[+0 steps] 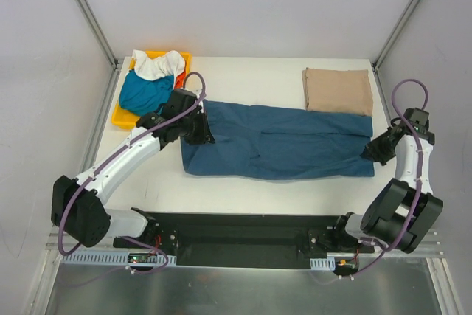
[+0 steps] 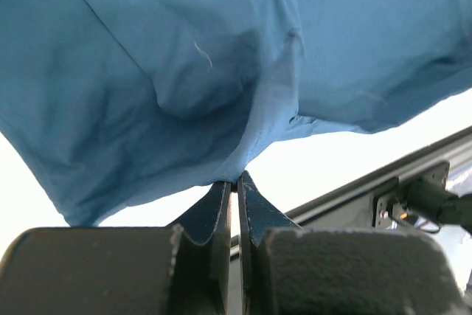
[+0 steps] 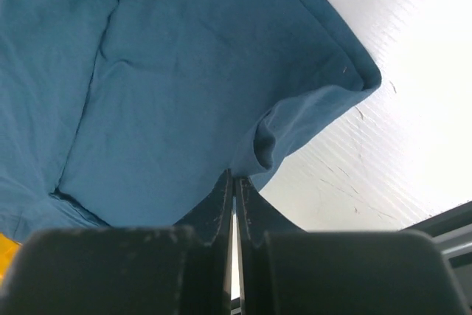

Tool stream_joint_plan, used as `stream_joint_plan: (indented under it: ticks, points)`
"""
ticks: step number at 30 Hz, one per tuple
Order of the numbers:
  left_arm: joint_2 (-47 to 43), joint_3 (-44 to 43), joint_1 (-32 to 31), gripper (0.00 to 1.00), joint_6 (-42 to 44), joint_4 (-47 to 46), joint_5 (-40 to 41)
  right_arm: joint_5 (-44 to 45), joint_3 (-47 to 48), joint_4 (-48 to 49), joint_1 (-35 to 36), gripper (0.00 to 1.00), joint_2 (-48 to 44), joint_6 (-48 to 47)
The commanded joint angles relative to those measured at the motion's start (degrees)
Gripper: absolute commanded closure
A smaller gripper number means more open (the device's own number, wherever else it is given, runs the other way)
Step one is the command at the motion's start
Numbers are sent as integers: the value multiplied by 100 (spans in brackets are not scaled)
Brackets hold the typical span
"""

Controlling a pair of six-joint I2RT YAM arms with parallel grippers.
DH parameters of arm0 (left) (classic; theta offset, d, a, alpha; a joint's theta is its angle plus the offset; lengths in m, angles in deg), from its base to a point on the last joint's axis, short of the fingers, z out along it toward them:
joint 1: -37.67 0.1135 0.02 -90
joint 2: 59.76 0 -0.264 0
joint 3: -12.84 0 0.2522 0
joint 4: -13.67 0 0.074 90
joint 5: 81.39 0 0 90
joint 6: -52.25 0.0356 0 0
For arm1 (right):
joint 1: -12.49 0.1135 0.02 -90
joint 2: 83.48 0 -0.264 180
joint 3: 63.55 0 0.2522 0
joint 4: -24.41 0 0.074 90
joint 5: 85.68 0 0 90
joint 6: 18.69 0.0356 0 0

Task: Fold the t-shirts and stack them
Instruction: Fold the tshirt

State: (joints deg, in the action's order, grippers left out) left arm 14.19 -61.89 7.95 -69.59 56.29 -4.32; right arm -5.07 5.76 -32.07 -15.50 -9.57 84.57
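My two grippers are pinching the navy shirt's ends (image 1: pixel 203 150), and the shirt's far edge lies flat. So my left gripper should go on folding until it gets to that edge (image 1: pixel 218 103), and then let go.
A dark navy blue t-shirt (image 1: pixel 276 140) lies stretched across the table's middle, folded lengthwise. My left gripper (image 1: pixel 200 132) is shut on its left edge; in the left wrist view the cloth (image 2: pixel 184 71) hangs pinched at the gripper's (image 2: pixel 236 178) fingertips. My right gripper (image 1: pixel 370 152) is shut on the shirt's right edge; in the right wrist view the cloth (image 3: pixel 184 71) is bunched where the gripper (image 3: pixel 234 176) pinches it. A folded beige-tan t-shirt (image 1: pixel 338 91) lies at the back right, touching the navy shirt's far edge. Teal (image 1: pixel 145 94) and white (image 1: pixel 157 64) t-shirts are heaped in the tray.
A yellow plastic tray (image 1: pixel 121 115) stands at the back left, just behind my left arm. A bit of orange-red cloth (image 1: pixel 179 80) shows at its right side. Bare white table (image 1: pixel 243 186) lies in front of the navy shirt. Metal frame posts rise at both back corners.
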Motion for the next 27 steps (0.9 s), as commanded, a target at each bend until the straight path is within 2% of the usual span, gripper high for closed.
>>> stream_joint_plan:
  ticks: [1,10,17,27]
  points:
    - [154,-442,185,100,397,-91,264,148,412,-158,74,99,299,89]
    - [672,-846,458,100,529,-521,335,271,1071,-8,355,99,966,283]
    - [1357,-1513,685,100,696,-619,484,508,1555,-17,505,99,1476,388]
    - [2149,-2068,1020,100,792,-636,186,895,1880,-35,584,99,2083,547]
